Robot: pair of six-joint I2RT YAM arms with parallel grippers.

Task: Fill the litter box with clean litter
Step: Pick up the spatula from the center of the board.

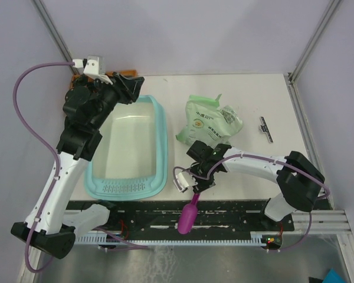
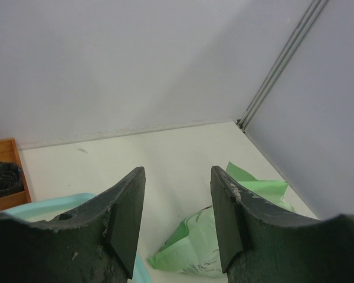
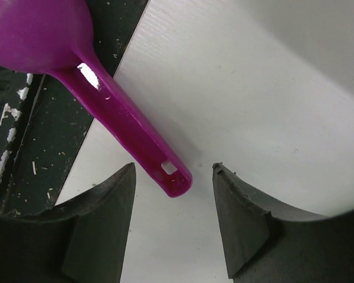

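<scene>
The magenta scoop (image 1: 187, 218) lies on the black rail, far from the robot's left gripper, so the robot's right gripper should grab the scoop by its handle (image 1: 194, 199) and raise it over the bag.
The light teal litter box (image 1: 160, 141) lies left of centre, and its whitish floor is bare. No litter shows in any view. A light green printed bag (image 1: 207, 119) sits to the right of the box and also shows in the left wrist view (image 2: 196, 246). My left gripper (image 1: 131, 81) hovers open over the box's far left corner (image 2: 44, 204), with nothing between its fingers (image 2: 127, 218). My right gripper (image 1: 199, 187) stands open at the near table edge. The tip of a magenta scoop's handle (image 3: 176, 180) lies between its fingers, untouched.
The scoop's bowl (image 1: 187, 219) rests on the black rail at the table's near edge. An orange tray (image 2: 6, 172) sits behind the box's far left corner. A small black clip (image 1: 265, 129) lies at the right. Walls and corner posts close in the table.
</scene>
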